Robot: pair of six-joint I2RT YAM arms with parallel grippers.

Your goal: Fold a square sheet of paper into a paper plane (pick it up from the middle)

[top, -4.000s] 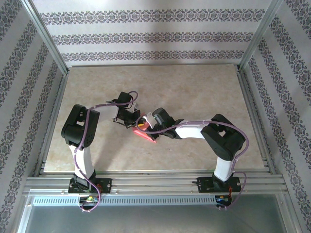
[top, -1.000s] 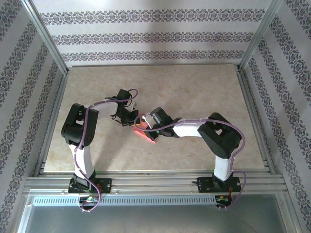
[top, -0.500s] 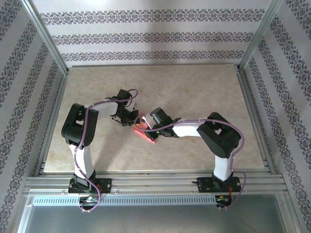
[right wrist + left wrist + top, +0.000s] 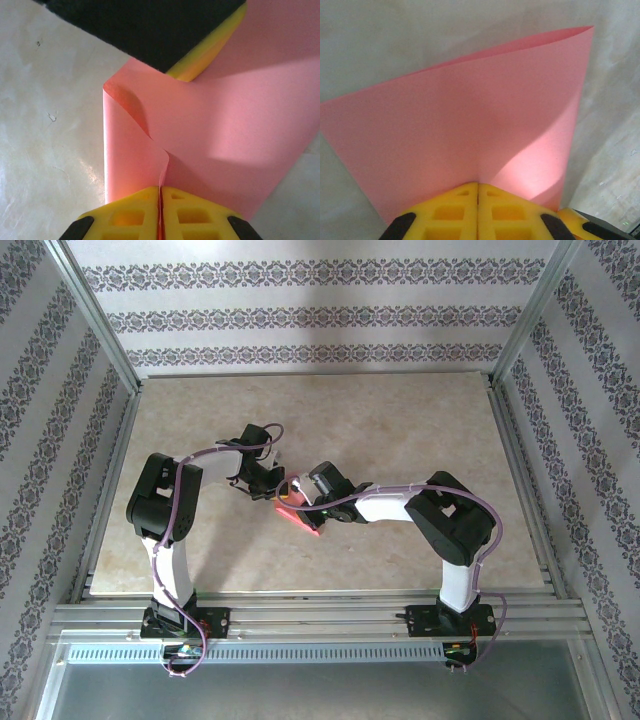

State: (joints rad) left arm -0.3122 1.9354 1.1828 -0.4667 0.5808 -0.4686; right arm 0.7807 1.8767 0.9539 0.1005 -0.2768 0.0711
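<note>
The paper's flap in my right gripper [image 4: 132, 150] puffs open while my left gripper sits beside it. My left gripper should move over and pin the flap's folded corner [image 4: 114, 94].
The square sheet of paper [image 4: 304, 522], pink-red and folded over on itself, lies in the middle of the table between both grippers. In the right wrist view a raised flap of the sheet [image 4: 235, 125] runs into my right gripper [image 4: 160, 188], which is shut on that edge. My left gripper [image 4: 478, 184] is shut, its yellow tips resting against the sheet [image 4: 470, 115], and no paper shows between them. One left finger [image 4: 205, 55] reaches over the sheet's far side. From above, the left gripper [image 4: 275, 492] and right gripper [image 4: 297, 505] nearly touch. The paper plane is not yet finished.
The beige marbled table top [image 4: 400, 430] spreads wide on every side of the paper. Aluminium frame posts [image 4: 95, 325] and patterned walls bound it, with a metal rail [image 4: 320, 615] along the near edge by the arm bases.
Since four seconds ago both grippers and the paper have sunk slightly toward the table and shifted a little left. Over the last second nothing has visibly moved.
</note>
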